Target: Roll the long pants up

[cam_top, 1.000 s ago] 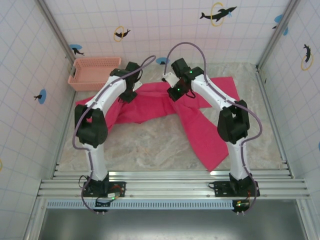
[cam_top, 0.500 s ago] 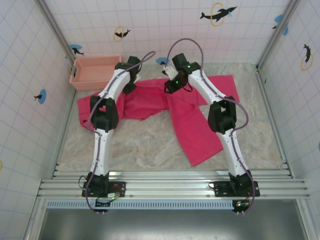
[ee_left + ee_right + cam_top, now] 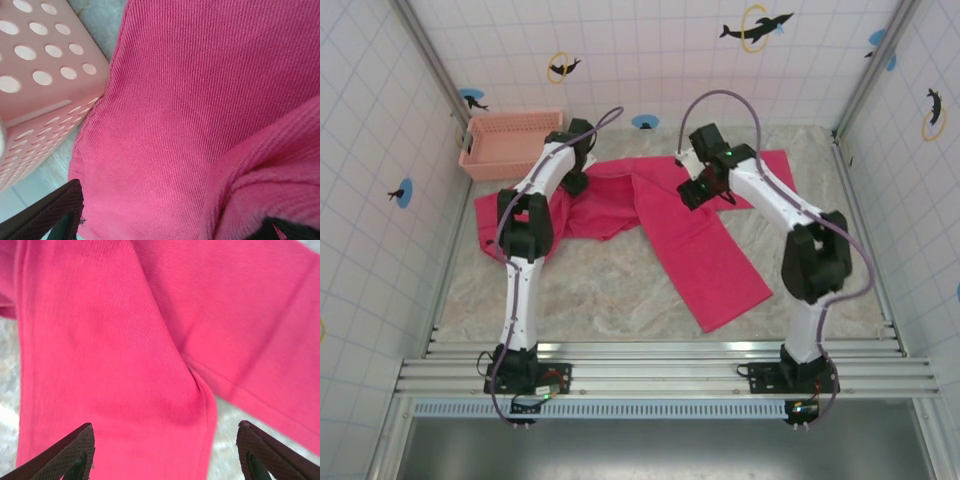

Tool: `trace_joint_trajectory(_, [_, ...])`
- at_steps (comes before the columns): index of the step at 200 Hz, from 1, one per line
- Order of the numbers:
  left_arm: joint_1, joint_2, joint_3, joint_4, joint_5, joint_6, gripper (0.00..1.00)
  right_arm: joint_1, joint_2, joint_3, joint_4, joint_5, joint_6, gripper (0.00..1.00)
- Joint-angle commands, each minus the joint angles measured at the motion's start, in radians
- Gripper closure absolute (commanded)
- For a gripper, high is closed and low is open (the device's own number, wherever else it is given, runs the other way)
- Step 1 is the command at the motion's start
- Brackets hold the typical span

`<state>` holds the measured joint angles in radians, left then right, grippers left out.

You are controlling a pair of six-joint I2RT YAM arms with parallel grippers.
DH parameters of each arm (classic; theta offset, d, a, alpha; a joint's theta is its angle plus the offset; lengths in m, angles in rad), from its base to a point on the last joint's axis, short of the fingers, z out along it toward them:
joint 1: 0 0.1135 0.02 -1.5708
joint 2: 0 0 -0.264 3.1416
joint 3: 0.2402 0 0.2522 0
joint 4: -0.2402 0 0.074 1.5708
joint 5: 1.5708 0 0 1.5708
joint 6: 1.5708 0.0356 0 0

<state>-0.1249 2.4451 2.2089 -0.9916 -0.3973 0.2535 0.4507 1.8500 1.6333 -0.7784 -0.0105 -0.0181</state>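
Note:
I can see the near leg slanting away from the back leg, so I should keep moving my right gripper toward the edge beside the near leg's loose end and close it there.
The long pants lie spread flat on the marbled table, bright magenta. One leg runs toward the near right, and the rest stretches left and right along the back. My left gripper hovers over the pants' back left part, beside the basket. In the left wrist view its jaws stand wide apart over the fabric, and a raised fold covers most of the right finger. My right gripper is over the crotch area, open, both fingertips clear above the cloth.
A pale pink lattice basket stands at the back left corner, close to the left gripper, and its wall touches the pants' edge. Tiled walls close in the back and both sides. Bare tabletop lies in front of the pants.
Both grippers have opened and let go of the pants. The right arm swung to the right and the left arm stretched back, leaving the near leg laid out straighter.

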Motion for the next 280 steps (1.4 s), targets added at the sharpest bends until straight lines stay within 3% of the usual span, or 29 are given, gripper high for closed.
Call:
trace_joint_trajectory(1, [-0.001, -0.053, 0.008, 0.004, 0.043, -0.03, 0.16, 0.054, -0.15, -0.139, 0.042, 0.039, 0.038, 0.23])
trace_joint_trajectory(26, [0.0, -0.054, 0.018, -0.007, 0.07, -0.044, 0.16, 0.253, -0.251, -0.327, 0.027, 0.167, 0.097, 0.22])
trace_joint_trajectory(46, [-0.001, -0.056, 0.018, -0.016, 0.08, -0.051, 0.15, 0.357, -0.275, -0.501, 0.091, 0.155, 0.213, 0.23])
trace_joint_trajectory(96, [-0.001, -0.079, 0.004, -0.005, 0.105, -0.057, 0.07, 0.48, -0.259, -0.713, 0.192, 0.217, 0.361, 0.25])
trace_joint_trajectory(158, [-0.001, -0.139, -0.024, -0.004, 0.124, -0.065, 0.04, 0.491, -0.213, -0.788, 0.206, 0.198, 0.412, 0.4])
trace_joint_trajectory(178, [-0.001, -0.161, -0.046, 0.0, 0.144, -0.072, 0.03, 0.488, -0.186, -0.785, 0.203, 0.199, 0.415, 0.54])
trace_joint_trajectory(209, [-0.001, -0.231, -0.125, 0.026, 0.156, -0.079, 0.03, 0.466, -0.18, -0.762, 0.164, 0.23, 0.406, 0.86])
trace_joint_trajectory(232, [-0.001, -0.301, -0.209, 0.029, 0.157, -0.092, 0.03, 0.457, -0.259, -0.712, 0.087, 0.321, 0.383, 0.98])
trace_joint_trajectory(256, [-0.005, -0.4, -0.338, 0.048, 0.154, -0.12, 0.03, 0.394, -0.379, -0.637, 0.009, 0.387, 0.347, 1.0])
trace_joint_trajectory(280, [-0.038, -0.507, -0.465, 0.068, 0.129, -0.13, 0.03, 0.255, -0.497, -0.571, 0.006, 0.359, 0.311, 1.0])
